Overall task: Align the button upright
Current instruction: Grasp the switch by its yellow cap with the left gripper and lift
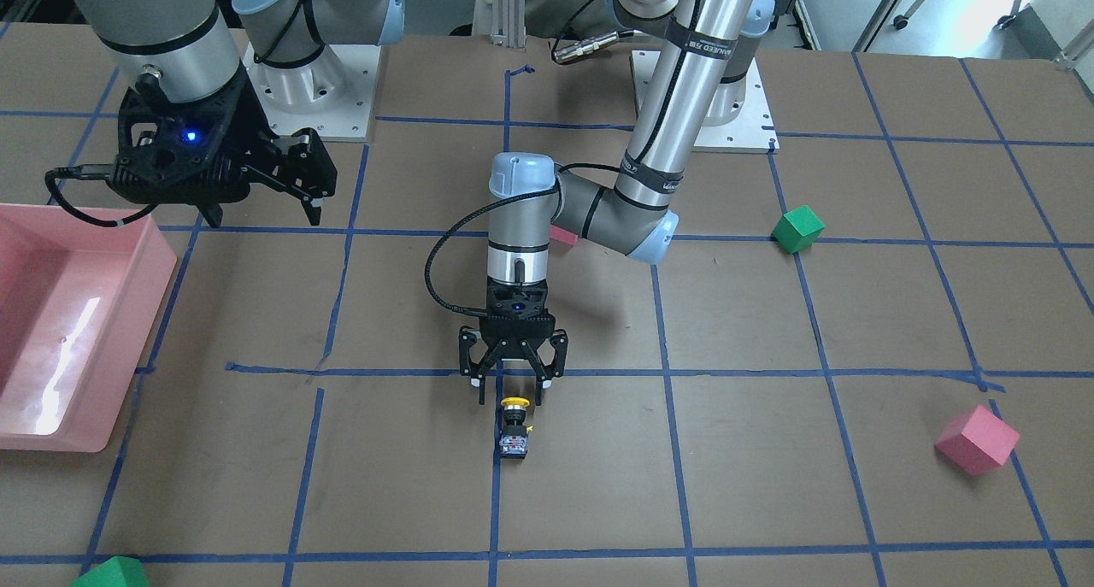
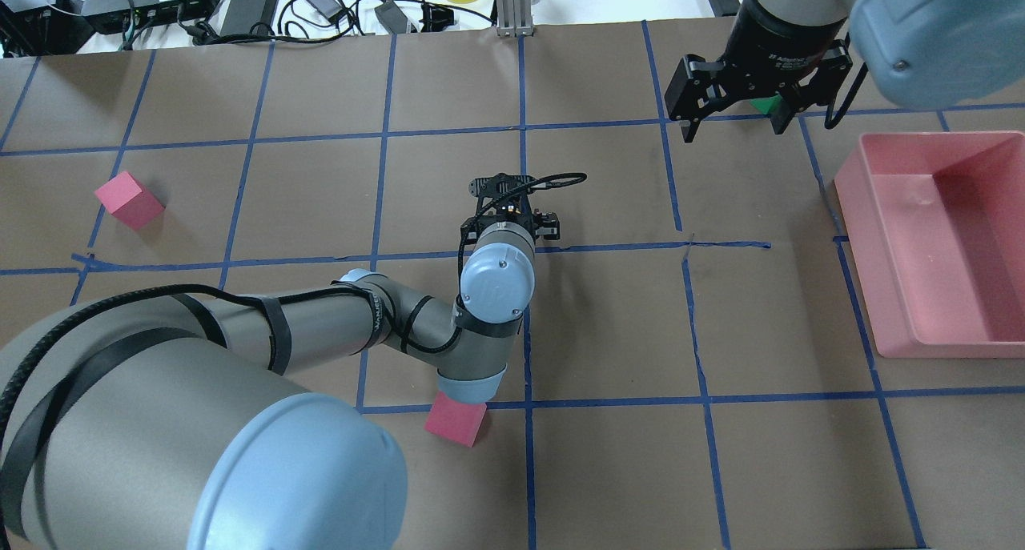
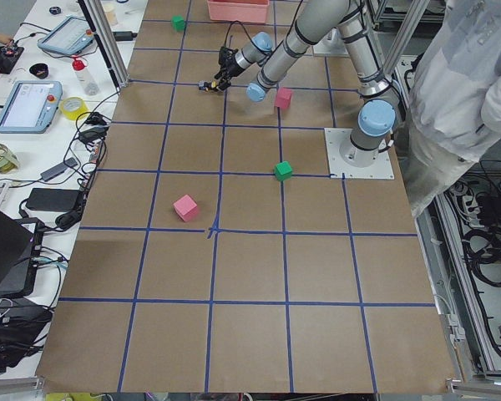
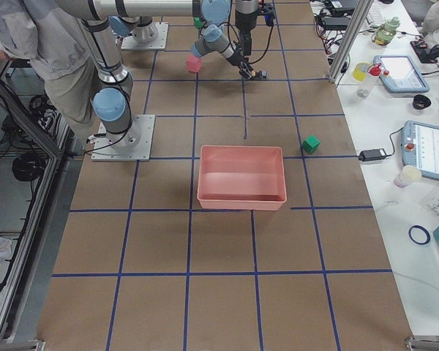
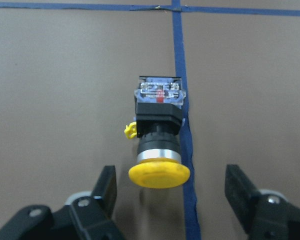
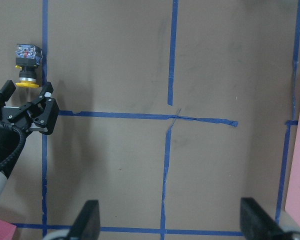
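Note:
I see that the button's base ends in a broad squared-off side (image 1: 513, 454), so the button will stay up by itself, yellow cap (image 1: 515, 402) on top, when I turn it upright.
The button (image 1: 514, 429) lies on its side on the brown table along a blue tape line, with its yellow cap toward my left gripper and its black-and-silver base away from it. My left gripper (image 1: 509, 388) is open and points down, with its fingertips on either side of the cap and clear of it. The left wrist view shows the button (image 5: 160, 130) between the open fingers (image 5: 106, 187). The overhead view hides it under the left wrist (image 2: 512, 206). My right gripper (image 2: 734, 126) is open and empty, held high at the far right; its view shows the button (image 6: 27, 62).
A pink bin (image 2: 881, 214) stands at the table's right side. Pink cubes lie at the far left (image 2: 128, 200) and under the left elbow (image 2: 455, 422). Green cubes sit near the left base (image 1: 797, 228) and below the right gripper (image 2: 767, 104).

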Robot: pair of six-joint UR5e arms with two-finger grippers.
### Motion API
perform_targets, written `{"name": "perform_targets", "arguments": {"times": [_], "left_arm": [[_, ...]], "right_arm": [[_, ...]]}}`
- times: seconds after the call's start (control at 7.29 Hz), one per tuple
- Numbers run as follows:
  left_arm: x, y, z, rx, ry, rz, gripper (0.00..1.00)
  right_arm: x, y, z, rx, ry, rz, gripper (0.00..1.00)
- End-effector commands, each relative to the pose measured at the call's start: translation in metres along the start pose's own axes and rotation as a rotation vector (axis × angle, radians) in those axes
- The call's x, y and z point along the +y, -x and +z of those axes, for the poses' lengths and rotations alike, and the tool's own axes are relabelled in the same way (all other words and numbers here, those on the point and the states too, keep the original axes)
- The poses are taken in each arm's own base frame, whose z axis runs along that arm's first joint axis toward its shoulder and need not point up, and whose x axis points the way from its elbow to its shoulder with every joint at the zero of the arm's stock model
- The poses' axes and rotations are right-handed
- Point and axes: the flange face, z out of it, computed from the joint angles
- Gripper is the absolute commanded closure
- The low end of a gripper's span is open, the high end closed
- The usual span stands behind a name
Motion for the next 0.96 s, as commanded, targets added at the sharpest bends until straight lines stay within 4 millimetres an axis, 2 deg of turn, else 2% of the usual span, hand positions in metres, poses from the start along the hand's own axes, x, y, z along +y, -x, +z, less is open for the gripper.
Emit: {"name": "perform_targets", "arguments": {"times": [0.0, 0.27, 0.41, 0.55, 0.69, 0.82], "left_arm": [[0.002, 0.000, 0.003, -0.004, 0.002, 0.034, 0.34], [0.003, 0.002, 0.004, -0.019, 0.000, 0.055, 0.51], [0.003, 0.003, 0.004, -0.022, 0.002, 0.064, 0.69], [0.003, 0.003, 0.004, -0.024, 0.002, 0.067, 0.94], [-0.004, 0.003, 0.000, -0.021, -0.006, 0.077, 1.00], [-0.011, 0.005, -0.004, -0.023, -0.008, 0.087, 1.00]], "right_arm": [[0.001, 0.000, 0.001, 0.003, 0.008, 0.003, 0.00], [0.002, -0.001, 0.002, 0.007, 0.013, 0.003, 0.00], [0.002, -0.001, 0.002, 0.007, 0.013, 0.003, 0.00], [0.002, -0.001, 0.002, 0.007, 0.013, 0.003, 0.00], [0.002, -0.001, 0.002, 0.007, 0.013, 0.003, 0.00], [0.002, -0.001, 0.002, 0.009, 0.015, 0.003, 0.00]]}}
